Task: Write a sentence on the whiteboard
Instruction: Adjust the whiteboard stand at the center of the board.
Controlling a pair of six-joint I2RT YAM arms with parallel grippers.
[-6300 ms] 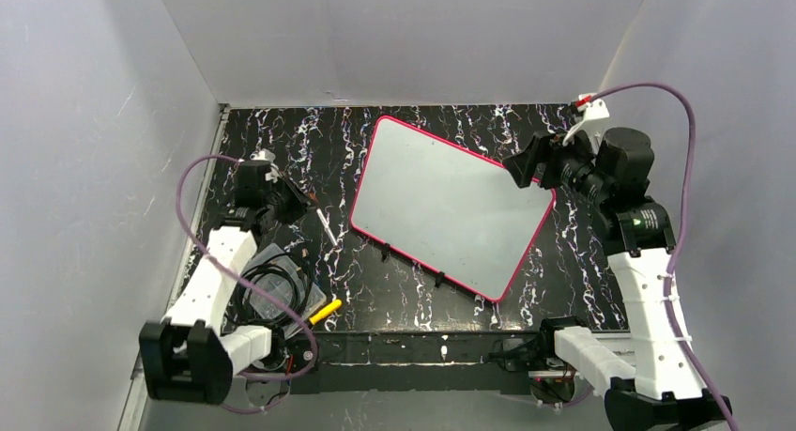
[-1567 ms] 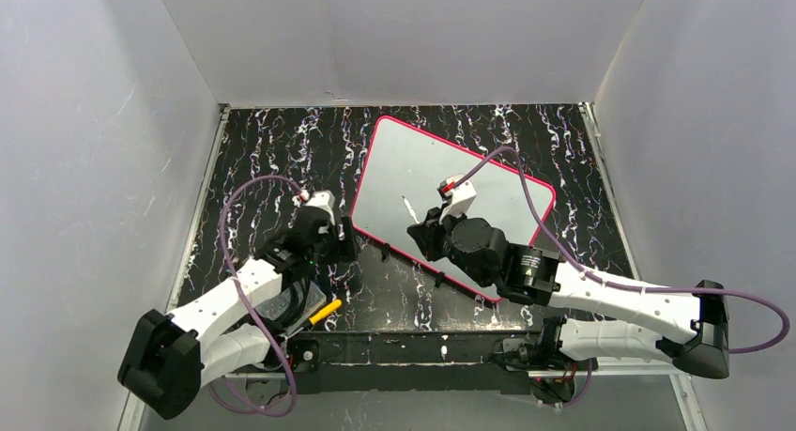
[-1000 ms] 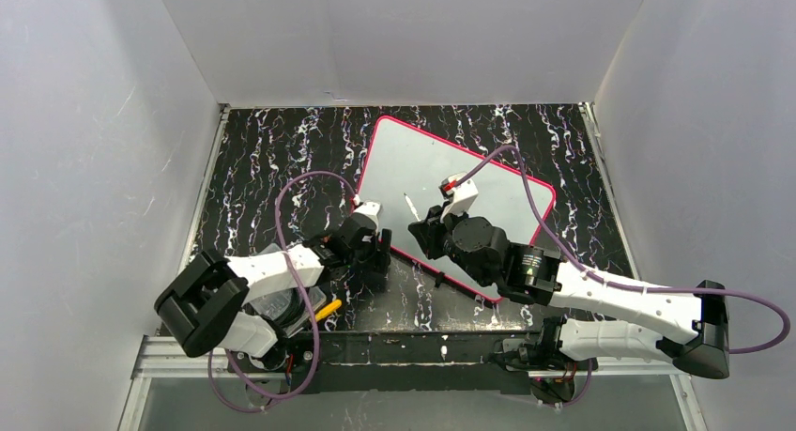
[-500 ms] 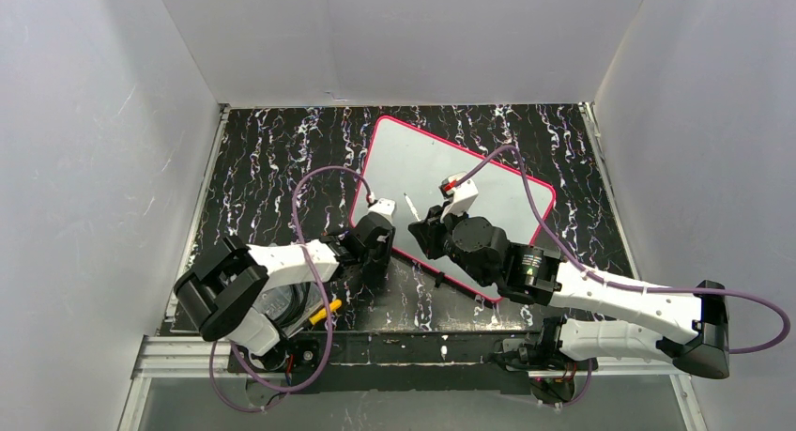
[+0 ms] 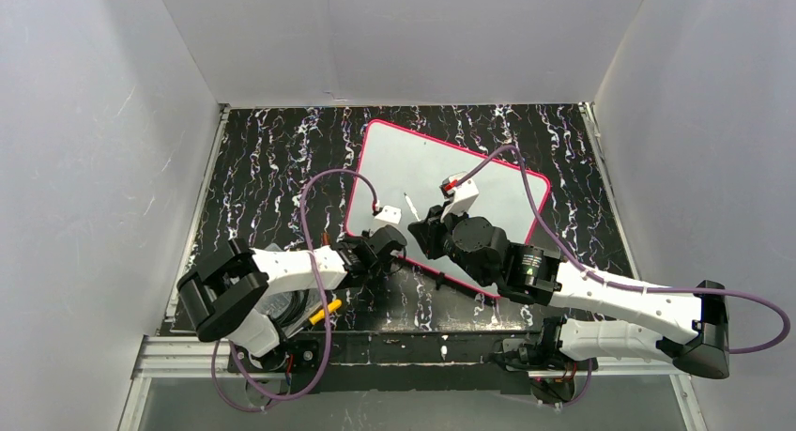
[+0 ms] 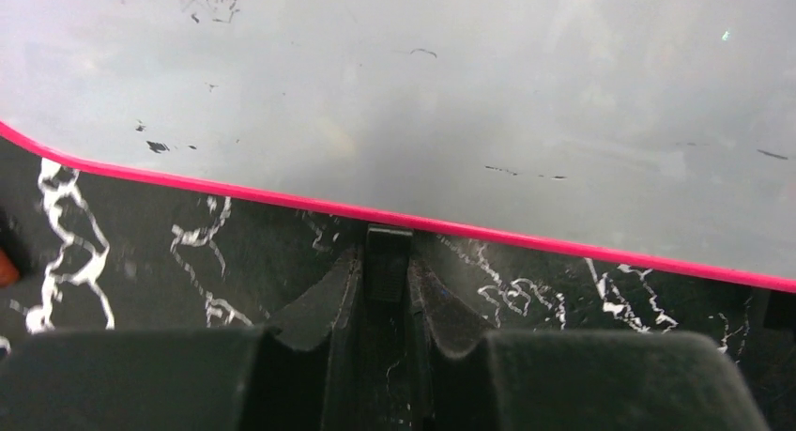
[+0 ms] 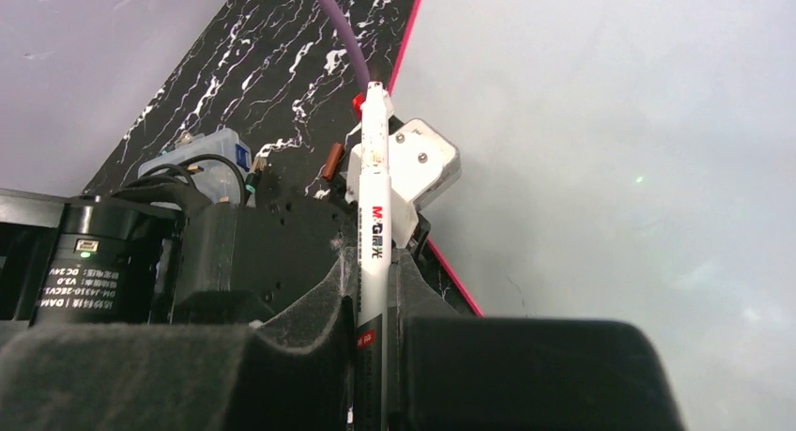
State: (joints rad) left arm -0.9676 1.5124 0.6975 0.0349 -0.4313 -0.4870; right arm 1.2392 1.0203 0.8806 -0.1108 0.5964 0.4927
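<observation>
My left gripper should turn the whiteboard square and then take its far corner [image 5: 375, 126], because the whiteboard lies crooked [image 5: 436, 173] with its black tab in my left gripper.
The whiteboard [image 5: 427, 163] stands at a slant on the black marbled table, glossy white inside a thin pink-red frame [image 6: 282, 198]. No sentence shows on its face [image 6: 422, 93], only faint dark specks. A small black tab [image 6: 388, 246] sticks out from the board's near edge, and my left gripper [image 6: 386, 262] is shut on it, low at the board's near-left side [image 5: 398, 253]. My right gripper [image 7: 375, 262] is shut on a white marker [image 7: 375, 187] that points forward over the board's left part [image 7: 610, 168]. From above, the marker [image 5: 410, 206] rises from the right gripper [image 5: 420, 232].
A second black tab [image 5: 439, 279] sticks out further along the near edge. A clear plastic box of cables [image 5: 282, 304] and a yellow piece [image 5: 326, 311] sit at the near left. A small reddish-brown piece [image 7: 329, 161] lies beside the left wrist. White walls enclose the table.
The left arm swung right to the board's near edge and its jaws closed onto the black tab. The board has turned slightly. The right arm moved left and down, and its jaws closed on the marker.
</observation>
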